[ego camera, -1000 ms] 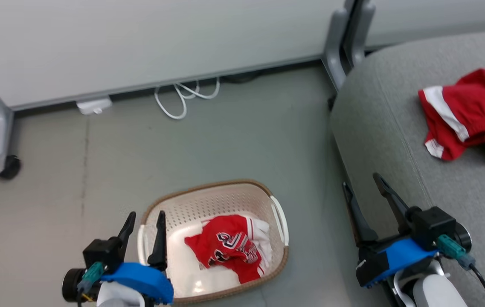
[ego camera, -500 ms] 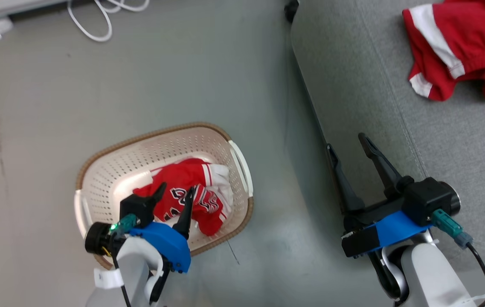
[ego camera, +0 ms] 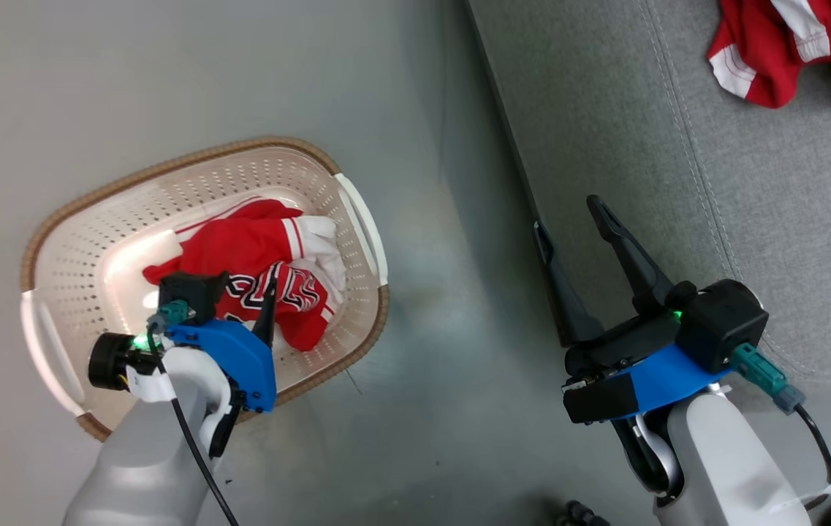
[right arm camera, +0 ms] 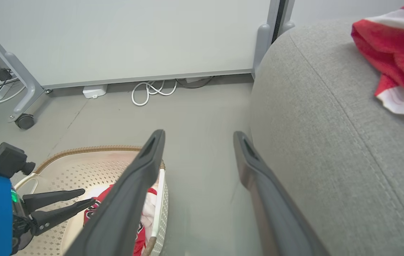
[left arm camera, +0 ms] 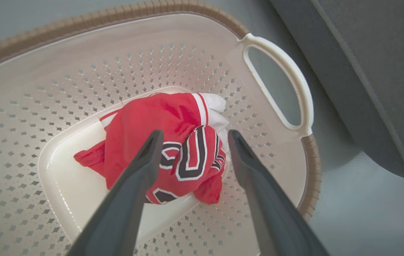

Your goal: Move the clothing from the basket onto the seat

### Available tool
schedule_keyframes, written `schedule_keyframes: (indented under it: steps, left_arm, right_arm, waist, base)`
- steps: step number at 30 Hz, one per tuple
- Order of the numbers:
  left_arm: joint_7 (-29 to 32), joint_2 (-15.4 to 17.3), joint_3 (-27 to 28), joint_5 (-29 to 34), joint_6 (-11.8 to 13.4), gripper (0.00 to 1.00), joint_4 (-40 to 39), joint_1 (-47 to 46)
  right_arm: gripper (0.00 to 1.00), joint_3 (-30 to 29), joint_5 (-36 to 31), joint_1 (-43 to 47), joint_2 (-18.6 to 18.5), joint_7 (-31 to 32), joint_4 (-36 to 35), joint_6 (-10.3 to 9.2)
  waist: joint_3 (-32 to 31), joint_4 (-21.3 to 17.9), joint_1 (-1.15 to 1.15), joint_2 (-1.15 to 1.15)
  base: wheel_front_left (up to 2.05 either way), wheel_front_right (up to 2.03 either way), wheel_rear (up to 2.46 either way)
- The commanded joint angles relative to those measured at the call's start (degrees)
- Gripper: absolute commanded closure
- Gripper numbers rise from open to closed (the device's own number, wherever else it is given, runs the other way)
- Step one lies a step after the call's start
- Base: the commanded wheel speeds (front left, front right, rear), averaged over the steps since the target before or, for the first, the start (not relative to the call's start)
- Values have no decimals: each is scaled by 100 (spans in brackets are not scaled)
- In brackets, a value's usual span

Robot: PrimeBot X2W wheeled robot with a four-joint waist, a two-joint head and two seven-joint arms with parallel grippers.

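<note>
I see the basket's smooth bottom [ego camera: 127,270] beside the low crumpled heap, so I expect the basket to be empty when I carry the red jersey [ego camera: 245,248] to the seat.
The cream basket [ego camera: 188,157] with a brown rim stands on the floor at the left. A crumpled red jersey [ego camera: 254,248] with black-and-white lettering lies in it. My left gripper [ego camera: 240,285] is open inside the basket, just above the jersey. In the left wrist view its fingers [left arm camera: 194,133] straddle the lettered part of the jersey [left arm camera: 159,117] without touching it. Red shorts [ego camera: 795,44] with white stripes lie on the grey seat [ego camera: 642,131] at the upper right. My right gripper [ego camera: 567,217] hangs open and empty at the seat's left edge.
Grey floor lies between the basket and the seat. In the right wrist view a pale partition stands behind, with a coiled white cable [right arm camera: 150,92] at its base and a castered foot [right arm camera: 24,121] at the left. The basket's white handle [left arm camera: 287,89] faces the seat.
The head camera has tilted down, so the whole picture has shifted. My left gripper has moved from beside the basket to inside it, over the jersey. The right gripper stays open.
</note>
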Motion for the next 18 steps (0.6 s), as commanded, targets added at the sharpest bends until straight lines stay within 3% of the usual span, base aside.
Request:
schedule_keyframes:
  steps: [1,6,18]
  left_arm:
    - [42,65,22,-24,11,0,187,-191]
    - [109,119,60,-69,151,0,595,-414]
    - [318,222,299,-274,873,0,1093,-708]
  right_arm:
    - [0,44,82,-105,10,-59,40,1]
    - [0,158,215,-158,9,-140,102,1]
    - [0,319,417,-218,10,-195,142,1]
  waist:
    - [195,-172,-1,0]
    - [351,-327,-1,0]
    - [629,-522,-1,0]
  base:
    - [0,0,0]
    - [0,0,0]
    - [0,0,0]
